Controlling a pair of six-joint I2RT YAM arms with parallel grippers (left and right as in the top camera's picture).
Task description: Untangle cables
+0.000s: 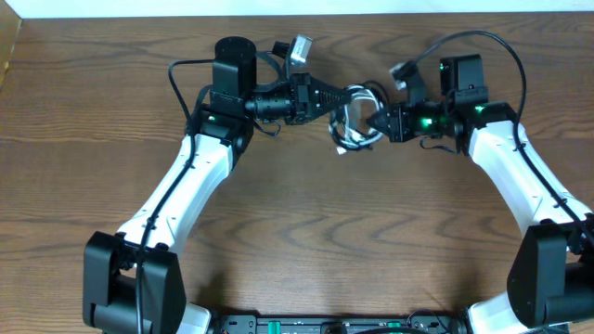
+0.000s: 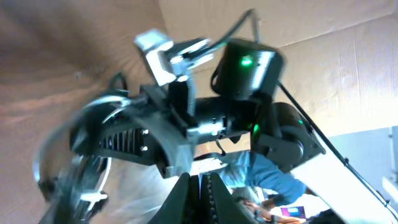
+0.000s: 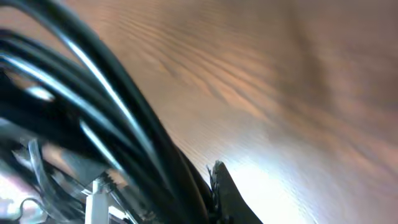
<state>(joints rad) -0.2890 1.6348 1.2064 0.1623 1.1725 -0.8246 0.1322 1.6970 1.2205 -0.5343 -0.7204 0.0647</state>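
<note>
The left gripper's shut fingers are beside the cable bunch (image 1: 357, 118), so the robot's right gripper should pull the cable bunch back before the left gripper opens and grabs its free side (image 1: 338, 123).
A tangled bunch of black and white cables (image 1: 357, 121) hangs between my two grippers at the back middle of the table. In the overhead view my left gripper (image 1: 345, 95) is shut, its tips on the top of the bunch. My right gripper (image 1: 374, 119) is shut on the bunch's right side. In the left wrist view the left gripper (image 2: 200, 180) has its jaws pressed together, and a blurred cable loop (image 2: 59, 168) curves at the left. The right wrist view shows black cables (image 3: 124, 118) pressed against the right gripper (image 3: 208, 193), with a white plug (image 3: 93, 199) below.
The wooden table (image 1: 325, 232) stretches toward the front. A thick black wire (image 1: 501, 46) arcs over the right arm. Cardboard walls (image 2: 336, 74) stand behind the table, and the right arm's wrist (image 2: 249, 68) fills the left wrist view.
</note>
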